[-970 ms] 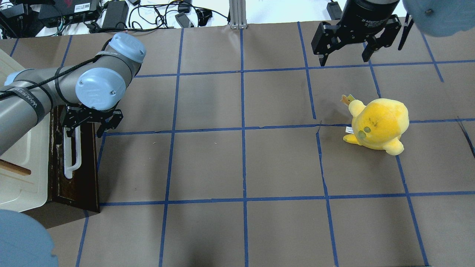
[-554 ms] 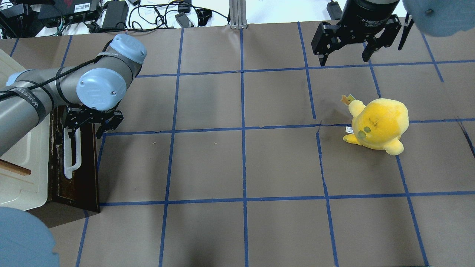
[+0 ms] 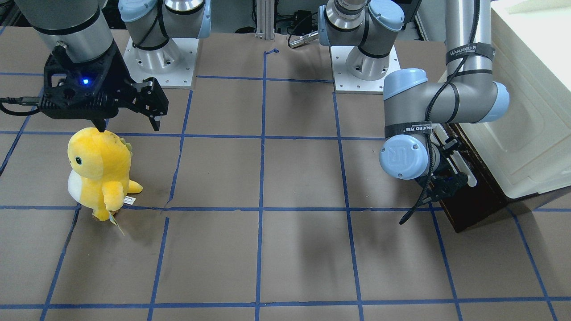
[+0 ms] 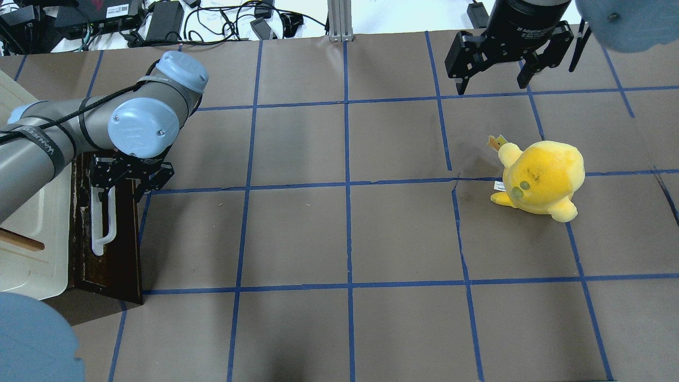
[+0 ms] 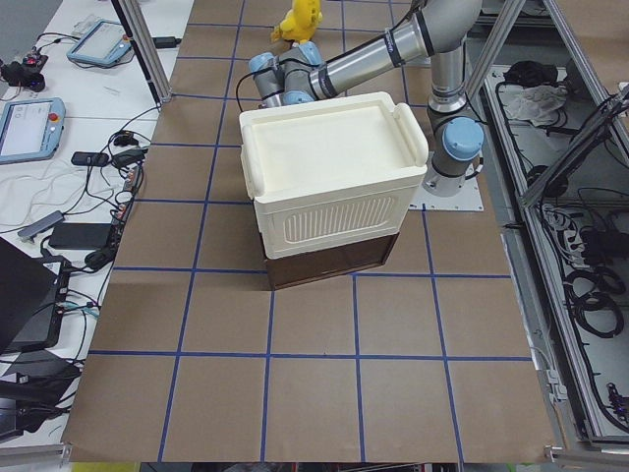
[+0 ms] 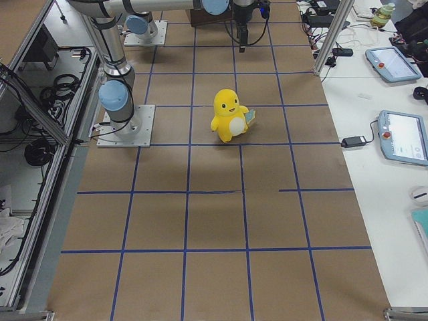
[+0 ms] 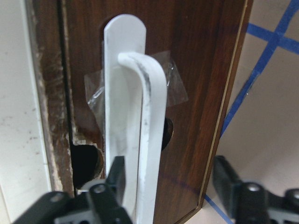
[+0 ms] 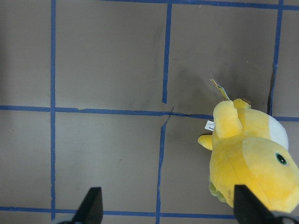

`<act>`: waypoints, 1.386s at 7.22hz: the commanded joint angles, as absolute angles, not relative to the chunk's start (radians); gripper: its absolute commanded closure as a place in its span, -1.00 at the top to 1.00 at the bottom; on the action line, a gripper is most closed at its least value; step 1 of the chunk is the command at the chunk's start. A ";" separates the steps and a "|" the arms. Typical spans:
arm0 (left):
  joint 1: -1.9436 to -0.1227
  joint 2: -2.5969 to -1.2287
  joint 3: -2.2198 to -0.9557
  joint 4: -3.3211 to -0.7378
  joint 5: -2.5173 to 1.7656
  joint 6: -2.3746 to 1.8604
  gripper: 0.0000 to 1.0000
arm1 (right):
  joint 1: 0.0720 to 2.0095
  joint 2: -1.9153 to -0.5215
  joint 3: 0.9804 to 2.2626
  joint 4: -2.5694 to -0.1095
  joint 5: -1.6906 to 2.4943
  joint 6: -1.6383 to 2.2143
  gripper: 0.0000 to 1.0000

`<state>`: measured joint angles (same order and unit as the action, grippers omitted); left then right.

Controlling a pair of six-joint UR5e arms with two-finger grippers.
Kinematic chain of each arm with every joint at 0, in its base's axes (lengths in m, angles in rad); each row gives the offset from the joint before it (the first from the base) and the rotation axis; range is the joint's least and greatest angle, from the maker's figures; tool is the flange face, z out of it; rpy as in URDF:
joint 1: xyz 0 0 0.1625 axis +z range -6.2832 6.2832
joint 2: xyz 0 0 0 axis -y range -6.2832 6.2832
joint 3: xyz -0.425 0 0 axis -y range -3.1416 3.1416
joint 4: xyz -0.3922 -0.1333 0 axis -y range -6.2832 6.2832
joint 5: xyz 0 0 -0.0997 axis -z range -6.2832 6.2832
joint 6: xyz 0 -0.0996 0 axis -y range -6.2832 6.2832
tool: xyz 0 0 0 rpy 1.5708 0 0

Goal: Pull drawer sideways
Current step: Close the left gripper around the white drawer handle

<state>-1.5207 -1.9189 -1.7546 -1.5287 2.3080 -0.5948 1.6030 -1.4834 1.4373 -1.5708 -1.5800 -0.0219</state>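
Observation:
The drawer [image 3: 473, 202] has a straight dark gap [image 7: 67, 88] between it and the cabinet's rim, so it will slide straight out when I pull the white handle.
The dark brown drawer [image 4: 123, 249] sits at the table's left edge under a cream-white cabinet [image 4: 32, 239], and looks shut. Its long white bar handle [image 4: 104, 223] runs along the front. My left gripper [image 4: 123, 184] is partly closed at the handle's far end, one finger on each side. In the left wrist view the handle [image 7: 140, 140] lies between the fingers of the gripper [image 7: 170, 184], close to the left fingertip [image 7: 117, 172]; the drawer front [image 7: 201, 70] fills the background. My right gripper [image 4: 493, 79] is open and empty, hovering at the far right.
A yellow plush toy [image 4: 541, 178] stands on the right half of the table, just below the right gripper in the overhead view, and shows in the right wrist view [image 8: 252, 163]. Brown paper with a blue tape grid [image 4: 347, 185] covers the table. Cables lie beyond the far edge.
My left gripper has partly closed at the handle end. The right arm and the plush have not moved.

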 commanded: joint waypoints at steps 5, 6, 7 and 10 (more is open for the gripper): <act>-1.520 -1.916 -1.755 -1.546 2.310 -0.592 0.20 | 1.603 -1.483 1.437 -1.571 -1.580 -0.021 1.00; -1.520 -1.913 -1.755 -1.551 2.310 -0.592 0.17 | 1.603 -1.483 1.437 -1.571 -1.580 -0.023 1.00; -1.520 -1.916 -1.755 -1.551 2.310 -0.592 0.14 | 1.603 -1.483 1.437 -1.571 -1.580 -0.021 1.00; -1.520 -1.921 -1.753 -1.549 2.310 -0.586 0.01 | 1.603 -1.483 1.437 -1.571 -1.582 -0.021 1.00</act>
<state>-1.5202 -1.9177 -1.7536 -1.5498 2.3102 -0.5877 1.6030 -1.4834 1.4374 -1.5708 -1.5803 -0.0219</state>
